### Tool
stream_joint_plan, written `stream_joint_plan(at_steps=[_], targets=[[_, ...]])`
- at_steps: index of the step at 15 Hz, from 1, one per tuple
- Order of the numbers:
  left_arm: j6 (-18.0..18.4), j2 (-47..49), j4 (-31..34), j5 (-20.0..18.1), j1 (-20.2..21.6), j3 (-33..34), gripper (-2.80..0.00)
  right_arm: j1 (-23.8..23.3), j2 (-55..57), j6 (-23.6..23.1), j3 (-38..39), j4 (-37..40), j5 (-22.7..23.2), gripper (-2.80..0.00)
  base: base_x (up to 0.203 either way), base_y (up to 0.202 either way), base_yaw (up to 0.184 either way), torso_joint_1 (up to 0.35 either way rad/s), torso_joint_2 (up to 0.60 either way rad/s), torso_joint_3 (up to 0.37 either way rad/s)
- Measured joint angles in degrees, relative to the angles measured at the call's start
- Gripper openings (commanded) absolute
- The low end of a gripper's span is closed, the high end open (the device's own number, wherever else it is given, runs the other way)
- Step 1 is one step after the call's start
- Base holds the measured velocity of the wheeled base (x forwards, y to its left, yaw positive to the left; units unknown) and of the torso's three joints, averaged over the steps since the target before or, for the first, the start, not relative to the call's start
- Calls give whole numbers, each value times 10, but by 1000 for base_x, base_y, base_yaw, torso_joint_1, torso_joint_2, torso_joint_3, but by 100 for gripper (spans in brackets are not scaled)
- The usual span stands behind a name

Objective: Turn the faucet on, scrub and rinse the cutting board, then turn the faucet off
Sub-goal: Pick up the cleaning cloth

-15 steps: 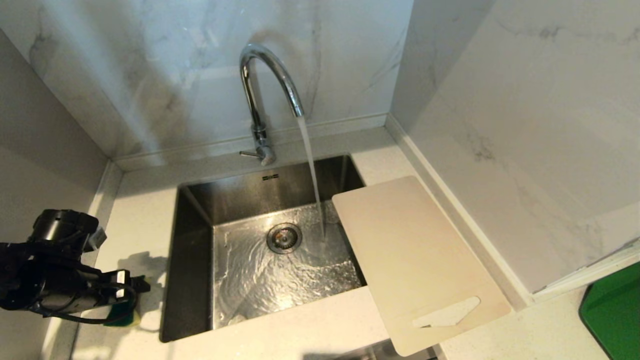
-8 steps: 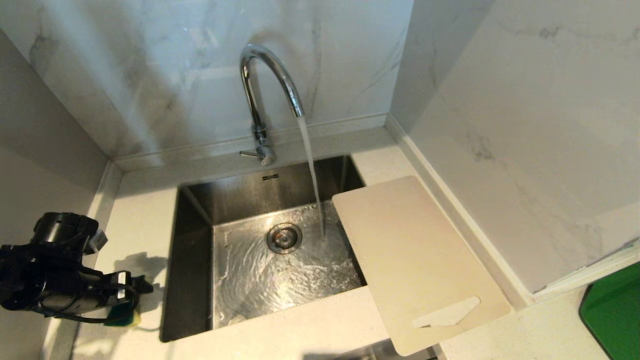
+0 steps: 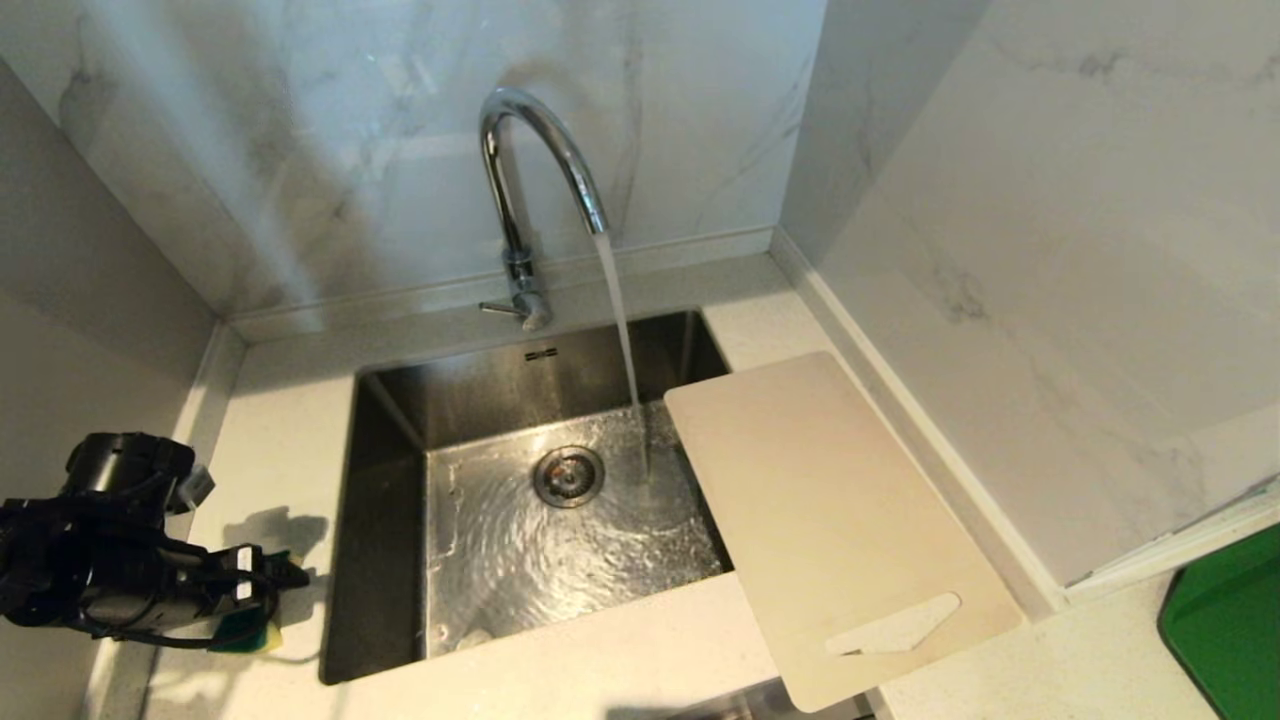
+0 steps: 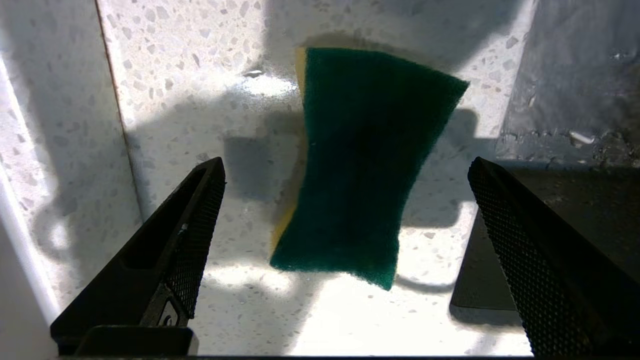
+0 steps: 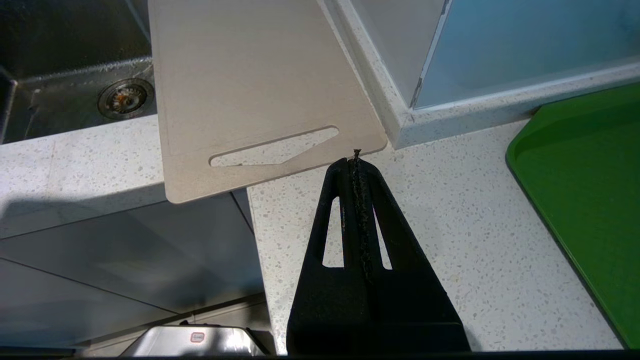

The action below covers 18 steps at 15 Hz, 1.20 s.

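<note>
The green and yellow sponge is soft and its long edges curve inward (image 4: 307,144), so the sponge (image 4: 364,165) will squeeze into a narrow waist with flared ends as the robot's left gripper closes on its middle.
Water streams from the chrome faucet (image 3: 530,160) into the sink. The beige cutting board (image 3: 830,520) lies on the counter to the sink's right, one corner over the basin and its handle end past the front edge; it also shows in the right wrist view (image 5: 250,90). My left gripper (image 3: 270,590) hovers over the counter left of the sink. It stands open (image 4: 346,165) straddling a green and yellow sponge (image 4: 360,165) without touching it. My right gripper (image 5: 354,160) is shut and empty, just short of the board's handle corner.
The steel sink (image 3: 380,520) has a drain (image 3: 568,476) and rippling water on its floor. Marble walls close in at the back and right, a plain grey one at the left. A green tray (image 3: 1225,640) sits on the counter at the far right.
My left arm has drifted slightly lower over the sponge. The water keeps running and the board has not moved.
</note>
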Motion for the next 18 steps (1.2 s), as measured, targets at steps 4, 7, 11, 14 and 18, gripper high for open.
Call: stream_joint_plan(at_steps=[4, 7, 11, 14, 18], targets=[[0, 11, -16, 0, 1, 3, 0, 0, 0, 0, 0, 0, 0, -280, 0, 0, 0, 0, 0, 0], [0, 16, -18, 0, 1, 6, -150, 0, 0, 0, 0, 0, 0, -280, 0, 0, 0, 0, 0, 0], [0, 18, -28, 0, 1, 15, -280, 0, 0, 0, 0, 0, 0, -280, 0, 0, 0, 0, 0, 0], [0, 18, -29, -2, 1, 15, -280, 0, 0, 0, 0, 0, 0, -280, 0, 0, 0, 0, 0, 0], [-26, 14, -28, -42, 1, 12, -280, 0, 0, 0, 0, 0, 0, -280, 0, 0, 0, 0, 0, 0]])
